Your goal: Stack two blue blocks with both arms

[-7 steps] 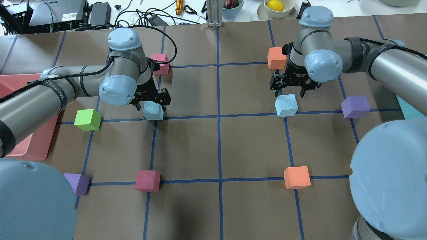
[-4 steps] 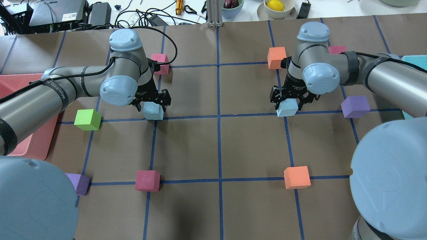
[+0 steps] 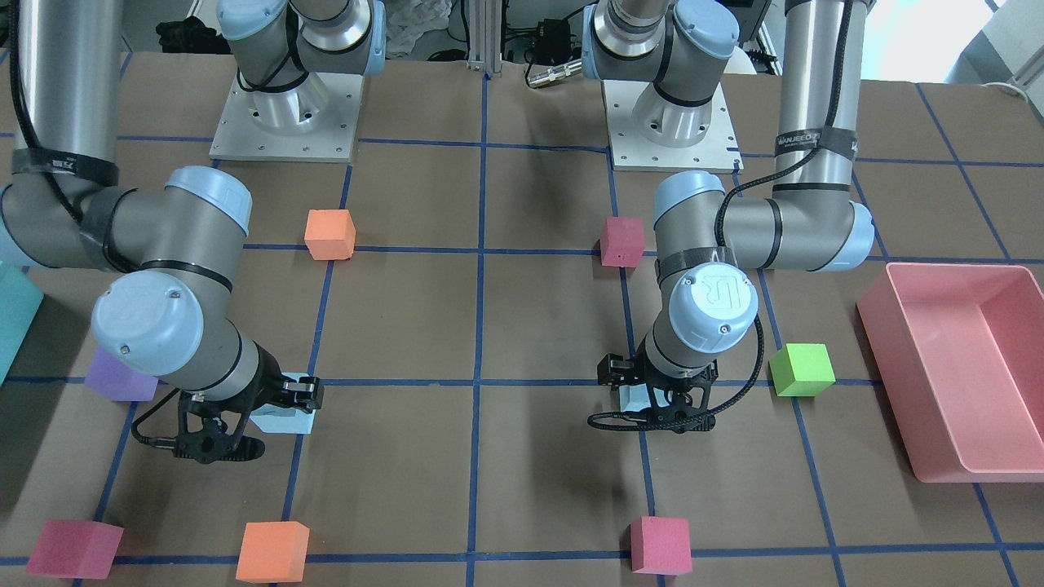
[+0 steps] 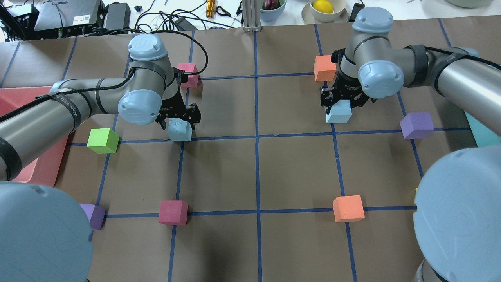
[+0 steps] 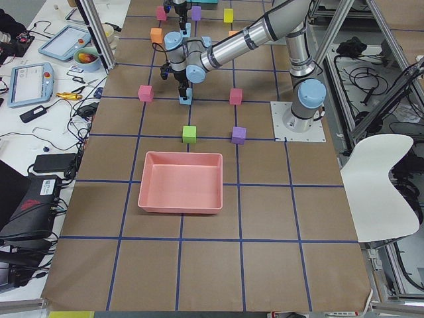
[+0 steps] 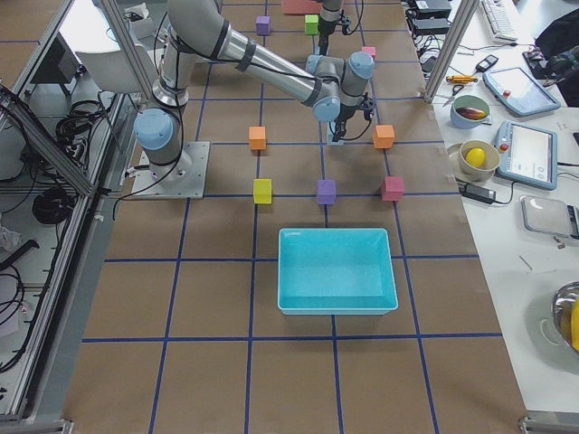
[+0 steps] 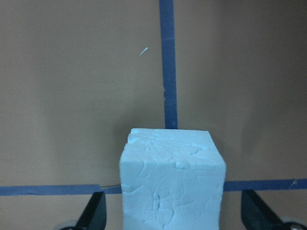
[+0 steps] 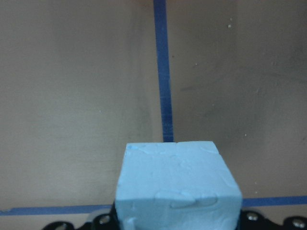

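Note:
The blue block in my right gripper is far from my left gripper's, so I should first place it on the middle tape line as the base.
One pale blue block (image 4: 180, 131) stands on the brown paper at a blue tape crossing; it also shows in the left wrist view (image 7: 172, 182). My left gripper (image 4: 178, 123) is open, its fingers (image 7: 93, 215) apart from the block on both sides. My right gripper (image 4: 339, 105) is shut on the other blue block (image 4: 339, 114), also seen in the right wrist view (image 8: 177, 187), and seems to hold it slightly above the paper, just beyond its tape crossing. In the front view the left gripper (image 3: 652, 399) is on the right and the right gripper (image 3: 245, 416) on the left.
A green cube (image 4: 102, 140) lies left of the left gripper and a magenta cube (image 4: 190, 74) behind it. An orange cube (image 4: 325, 67) sits just behind the right gripper, a purple cube (image 4: 417, 125) to its right. A pink tray (image 3: 954, 367) and a teal bin (image 6: 336, 269) flank the table.
My right gripper came down over its blue block, shut on it and moved up slightly with it. My left gripper has stayed open around its block.

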